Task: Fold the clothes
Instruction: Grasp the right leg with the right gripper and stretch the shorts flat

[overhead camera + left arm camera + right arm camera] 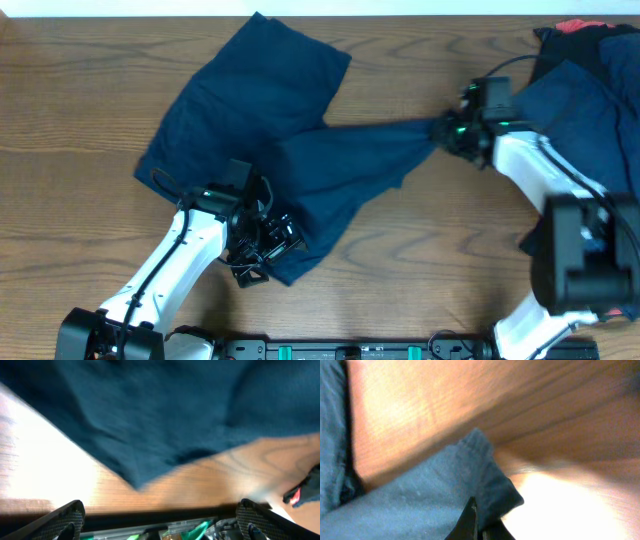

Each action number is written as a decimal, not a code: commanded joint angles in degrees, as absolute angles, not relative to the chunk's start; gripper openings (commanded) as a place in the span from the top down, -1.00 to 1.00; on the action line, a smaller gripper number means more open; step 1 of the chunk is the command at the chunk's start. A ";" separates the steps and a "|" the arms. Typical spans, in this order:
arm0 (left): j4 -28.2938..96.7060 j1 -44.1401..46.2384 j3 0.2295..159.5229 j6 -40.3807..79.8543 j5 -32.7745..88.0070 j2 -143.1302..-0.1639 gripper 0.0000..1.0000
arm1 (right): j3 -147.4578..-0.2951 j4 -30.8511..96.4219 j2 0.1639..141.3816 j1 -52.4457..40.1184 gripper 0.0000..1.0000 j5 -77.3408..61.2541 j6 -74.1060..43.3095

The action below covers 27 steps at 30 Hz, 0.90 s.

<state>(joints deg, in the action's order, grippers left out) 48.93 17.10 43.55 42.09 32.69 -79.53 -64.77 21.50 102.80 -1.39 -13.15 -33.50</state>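
The garment's front corner lies loose while the robot's right gripper pulls the garment by one end [424, 133], so the left gripper should pinch that corner [289, 276] to pull the garment tight.
A dark navy garment like wide shorts [262, 120] lies spread across the middle of the wooden table. One part of it is stretched to the right. My right gripper [442, 131] is shut on that stretched end, and the pinched cloth [445, 495] covers the lower left of its wrist view, with bare table beyond. My left gripper [262, 245] sits at the garment's lower front edge, with its fingers [160, 520] wide open and nothing between them. The navy cloth [165, 410] lies ahead of it in the left wrist view. A heap of more navy clothes [590, 110] with black and red pieces lies at the far right.
The wooden table [80, 100] is bare at the left and along the front middle. The heap at the right reaches the table's right edge. A red scrap [580, 27] shows at the heap's top. The arm bases stand at the front edge [350, 350].
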 commanded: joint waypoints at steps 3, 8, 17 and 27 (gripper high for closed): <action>45.50 17.28 43.07 44.10 29.69 -79.75 -0.96 | -65.82 30.11 89.86 3.03 0.98 -0.56 -29.17; 41.58 17.28 43.07 46.92 27.18 -79.75 -0.96 | -65.82 39.48 83.46 3.03 0.98 4.05 -25.52; 30.39 17.28 42.59 48.12 22.35 -81.95 0.33 | -65.82 46.24 82.02 2.94 0.98 4.14 -24.47; 27.92 17.28 42.48 48.75 22.44 -92.75 0.58 | -65.82 47.59 82.02 2.94 0.98 4.12 -24.10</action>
